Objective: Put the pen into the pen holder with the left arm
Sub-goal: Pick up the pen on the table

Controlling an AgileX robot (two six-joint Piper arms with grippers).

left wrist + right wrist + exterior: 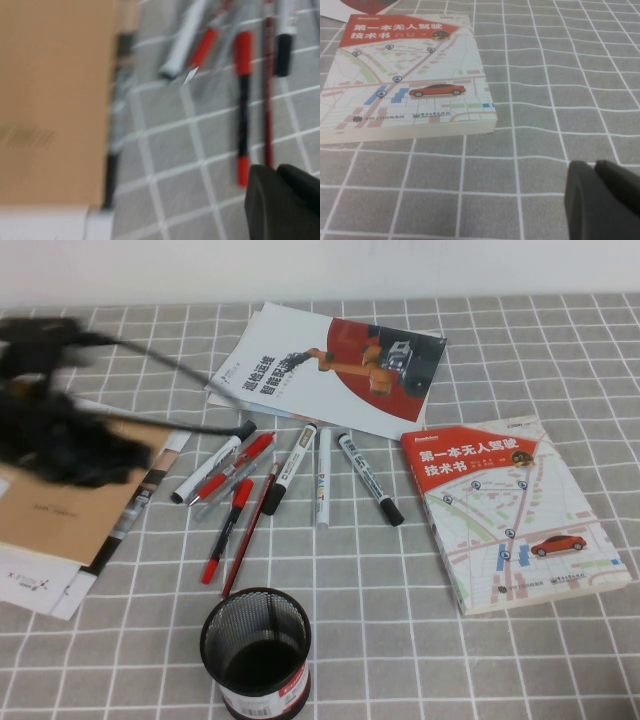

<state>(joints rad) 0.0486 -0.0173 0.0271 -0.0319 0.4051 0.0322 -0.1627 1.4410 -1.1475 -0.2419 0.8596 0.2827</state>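
My left gripper should next head for the outermost white marker and close on that marker's body (pixel 211 465), as open cloth (pixel 193 456) lies between the marker and the brown booklet.
Three white markers with black caps lie among the pens mid-table: a left one (pixel 213 468), a middle one (pixel 290 468) and a right one (pixel 370 478). The black mesh pen holder (pixel 255 648) stands upright at the front, with nothing showing inside it. My left gripper (pixel 85 450) is a blur over the brown booklet, left of the pens. In the left wrist view it (pixel 275 170) is shut and empty, close to a red pen (pixel 243 100), with the left marker (pixel 185 40) farther off. My right gripper (pixel 594 167) is shut and empty above the cloth.
A brown booklet (pixel 60 510) lies under my left arm. A robot magazine (pixel 330 365) lies at the back. A map book (pixel 510 510) lies on the right and also shows in the right wrist view (pixel 405 80). Slim red pens (pixel 228 525) and a white pen (pixel 322 480) lie among the markers.
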